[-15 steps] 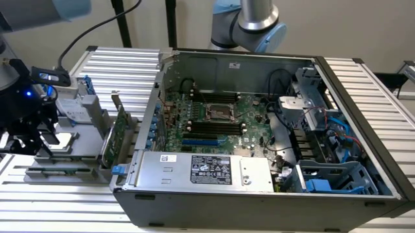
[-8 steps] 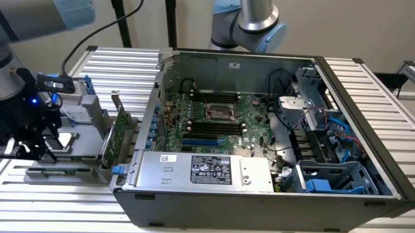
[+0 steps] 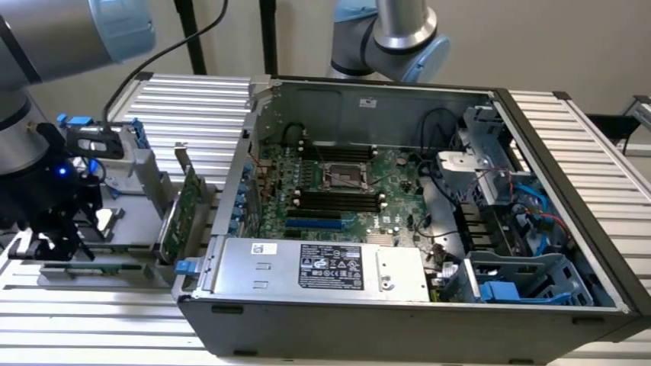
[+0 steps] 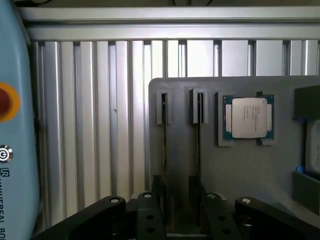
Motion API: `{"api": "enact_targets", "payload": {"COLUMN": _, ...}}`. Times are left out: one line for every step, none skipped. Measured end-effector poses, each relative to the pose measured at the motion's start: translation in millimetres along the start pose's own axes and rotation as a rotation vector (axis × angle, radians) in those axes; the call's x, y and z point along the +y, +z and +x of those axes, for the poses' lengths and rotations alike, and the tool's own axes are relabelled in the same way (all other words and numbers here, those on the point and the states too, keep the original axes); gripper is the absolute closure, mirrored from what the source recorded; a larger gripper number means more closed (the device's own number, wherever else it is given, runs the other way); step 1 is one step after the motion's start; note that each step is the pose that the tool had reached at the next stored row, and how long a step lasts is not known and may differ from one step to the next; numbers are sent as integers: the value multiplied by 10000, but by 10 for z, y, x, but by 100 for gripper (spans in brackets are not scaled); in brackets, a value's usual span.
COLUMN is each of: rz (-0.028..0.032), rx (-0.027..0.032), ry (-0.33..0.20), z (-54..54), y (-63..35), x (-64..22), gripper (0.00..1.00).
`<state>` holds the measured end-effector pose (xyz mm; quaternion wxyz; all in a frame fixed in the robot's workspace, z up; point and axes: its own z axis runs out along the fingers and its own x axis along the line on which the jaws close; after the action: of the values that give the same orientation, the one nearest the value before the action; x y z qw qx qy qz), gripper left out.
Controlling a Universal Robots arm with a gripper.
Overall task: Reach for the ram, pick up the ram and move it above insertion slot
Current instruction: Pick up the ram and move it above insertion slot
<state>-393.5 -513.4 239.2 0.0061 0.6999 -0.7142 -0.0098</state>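
Observation:
The ram (image 3: 100,267) is standing on edge in open-topped holders (image 3: 139,271), so it will slide straight up and the fixture will stay in place when I lift the ram.
Two ram sticks stand on edge in narrow slots of a grey fixture (image 4: 260,165); I see them edge-on as thin dark lines, one (image 4: 164,135) beside the other (image 4: 196,135). My gripper (image 4: 180,207) hangs just above their near ends, open, with a black finger (image 4: 150,210) in line with each stick and nothing held. In the exterior view the gripper (image 3: 56,244) sits low over the same fixture (image 3: 122,229), to the left of the open computer case. The black memory slots (image 3: 336,202) lie on the motherboard inside the case.
A processor chip (image 4: 248,117) rests in a pocket of the fixture beside the sticks. A bigger green card with a bracket (image 3: 183,217) stands between fixture and case (image 3: 407,305). A blue teach pendant (image 4: 15,150) lies on the ribbed aluminium table (image 4: 100,125). A second arm (image 3: 392,38) stands behind the case.

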Motion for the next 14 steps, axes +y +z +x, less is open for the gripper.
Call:
{"api": "enact_targets", "payload": {"rz": 0, "rx": 0, "ry": -1, "z": 5, "y": 18, "x": -4, "gripper": 64}}
{"api": "enact_targets", "payload": {"rz": 0, "rx": 0, "ry": -2, "z": 10, "y": 36, "x": -8, "gripper": 64}}
{"api": "enact_targets", "payload": {"rz": 0, "rx": 0, "ry": -2, "z": 16, "y": 56, "x": -12, "gripper": 64}}
{"api": "enact_targets", "payload": {"rz": -1, "rx": 1, "ry": -3, "z": 22, "y": 73, "x": -15, "gripper": 64}}
{"api": "enact_targets", "payload": {"rz": 0, "rx": 0, "ry": -4, "z": 28, "y": 91, "x": -19, "gripper": 64}}
{"api": "enact_targets", "payload": {"rz": 0, "rx": 0, "ry": -4, "z": 34, "y": 109, "x": -23, "gripper": 64}}
{"api": "enact_targets", "payload": {"rz": -1, "rx": 0, "ry": -5, "z": 40, "y": 127, "x": -26, "gripper": 64}}
{"api": "enact_targets", "payload": {"rz": -2, "rx": 2, "ry": -6, "z": 47, "y": 144, "x": -28, "gripper": 64}}
{"api": "enact_targets", "payload": {"rz": -1, "rx": 1, "ry": -7, "z": 53, "y": 162, "x": -29, "gripper": 64}}
{"api": "enact_targets", "payload": {"rz": 0, "rx": 0, "ry": -8, "z": 59, "y": 182, "x": -31, "gripper": 64}}
{"api": "enact_targets", "payload": {"rz": 0, "rx": 1, "ry": -10, "z": 64, "y": 200, "x": -32, "gripper": 64}}
{"api": "enact_targets", "payload": {"rz": 0, "rx": 0, "ry": -11, "z": 68, "y": 218, "x": -33, "gripper": 64}}
{"api": "enact_targets", "payload": {"rz": 1, "rx": -1, "ry": -11, "z": 71, "y": 237, "x": -33, "gripper": 64}}
{"api": "enact_targets", "payload": {"rz": 0, "rx": 0, "ry": -12, "z": 71, "y": 254, "x": -33, "gripper": 64}}
